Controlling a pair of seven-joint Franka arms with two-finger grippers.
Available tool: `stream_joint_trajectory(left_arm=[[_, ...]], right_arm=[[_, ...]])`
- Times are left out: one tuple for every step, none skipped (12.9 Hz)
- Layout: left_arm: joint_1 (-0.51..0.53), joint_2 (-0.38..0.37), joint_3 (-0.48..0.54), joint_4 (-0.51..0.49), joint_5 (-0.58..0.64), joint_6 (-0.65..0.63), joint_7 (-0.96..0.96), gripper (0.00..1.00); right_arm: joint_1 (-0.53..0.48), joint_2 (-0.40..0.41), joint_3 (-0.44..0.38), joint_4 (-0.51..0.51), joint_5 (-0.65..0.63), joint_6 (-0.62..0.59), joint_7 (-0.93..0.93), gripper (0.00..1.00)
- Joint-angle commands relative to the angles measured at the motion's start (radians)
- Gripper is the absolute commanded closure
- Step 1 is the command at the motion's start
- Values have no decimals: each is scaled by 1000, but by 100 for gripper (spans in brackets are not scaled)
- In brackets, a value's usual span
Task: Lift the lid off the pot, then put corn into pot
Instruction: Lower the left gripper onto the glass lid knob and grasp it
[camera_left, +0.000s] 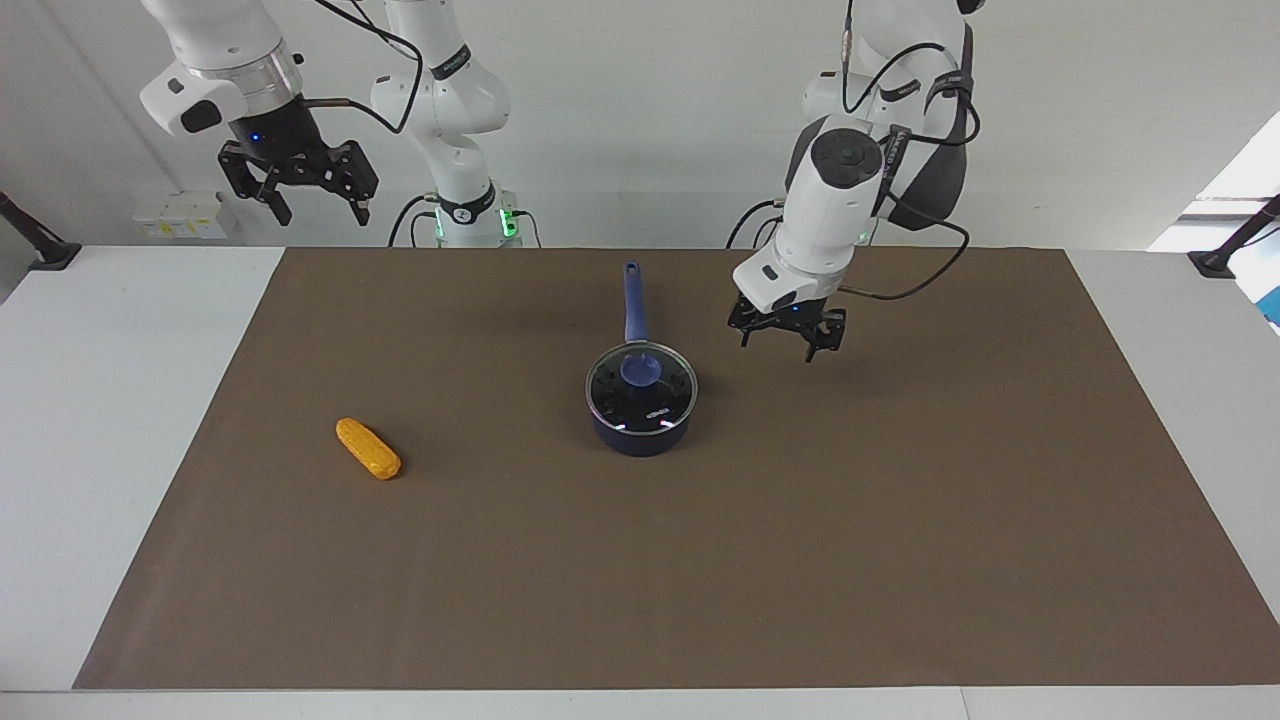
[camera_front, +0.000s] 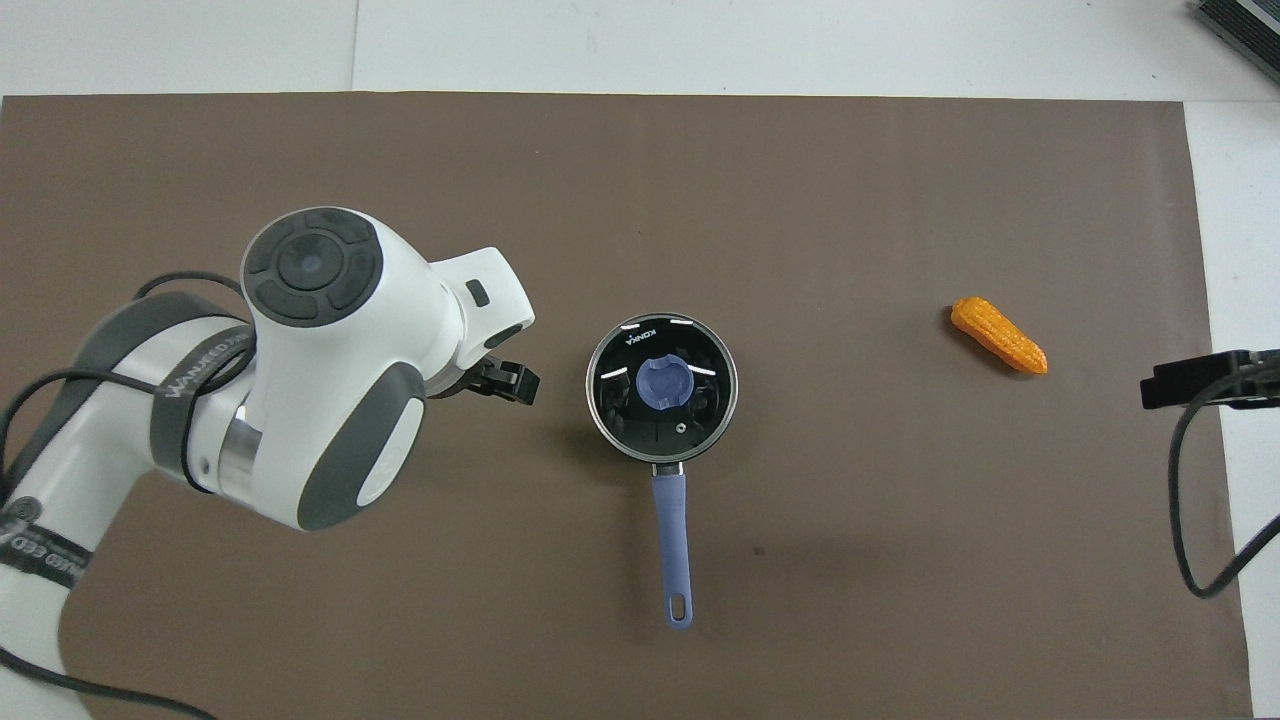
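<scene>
My left gripper should go on moving over the pot with fingers open and close around the knob, as the blue knob (camera_front: 665, 382) stands free on the glass lid.
The navy pot (camera_left: 640, 438) stands mid-mat with its long blue handle (camera_left: 632, 300) pointing toward the robots. The glass lid (camera_left: 641, 372), with its blue knob, sits on the pot. Both show in the overhead view, the lid (camera_front: 664, 384) on the pot (camera_front: 671, 520). The corn (camera_left: 368, 449) lies on the mat toward the right arm's end and shows overhead too (camera_front: 998, 335). My left gripper (camera_left: 778, 349) is open and empty, low over the mat beside the pot, toward the left arm's end. My right gripper (camera_left: 322, 212) is open and empty, held high over the mat's side edge beyond the corn, waiting.
A brown mat (camera_left: 900, 560) covers most of the white table (camera_left: 110, 400). In the overhead view the left arm's wrist (camera_front: 330, 360) hides most of its gripper. Only a black edge of the right gripper (camera_front: 1195, 381) shows there.
</scene>
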Motion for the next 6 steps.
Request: stream_joint_trajectory(left_arm=[[-63, 32, 16, 49, -14, 10, -105, 0], [-97, 47, 18, 63, -13, 10, -169, 0], [-133, 82, 18, 102, -8, 1, -248, 0], [-166, 131, 18, 163, -13, -6, -314, 0], [-189, 168, 18, 211, -13, -20, -385, 0], [-204, 202, 18, 244, -13, -35, -448, 0]], right_arm=[[-10, -8, 2, -13, 10, 20, -20, 0], [-10, -8, 2, -13, 12, 20, -22, 0], [-10, -8, 2, -13, 10, 20, -22, 0], [-10, -8, 2, -13, 10, 20, -20, 0], [-10, -9, 2, -13, 10, 20, -20, 0], [-10, -8, 2, -13, 10, 20, -22, 0]])
